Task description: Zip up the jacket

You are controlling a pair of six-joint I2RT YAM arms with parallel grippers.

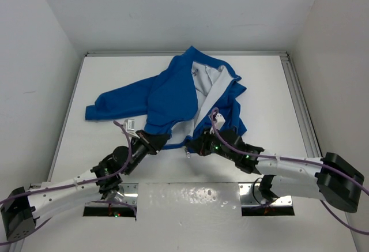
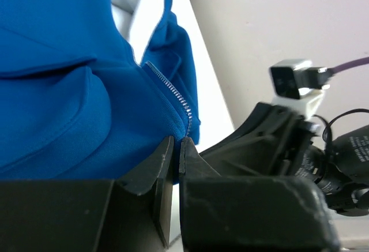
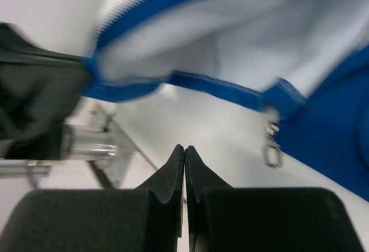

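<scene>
My left gripper's fingertips cover the bottom end of the zipper teeth, so next my right gripper opens and takes the toothed edge beside those fingertips.
The blue jacket lies open on the white table, its white lining showing. My left gripper is shut on the jacket's bottom hem beside the zipper teeth; the left wrist view shows blue fabric pinched between its jaws. My right gripper sits at the other panel's bottom corner. In the right wrist view it is shut with nothing between its jaws, hovering over bare table. The metal zipper pull hangs from the hem just right of those jaws and shows in the top view.
A metal rail runs along the table's right edge, and walls close in the back and sides. Shiny base plates lie at the near edge. The right arm is close beside the left gripper.
</scene>
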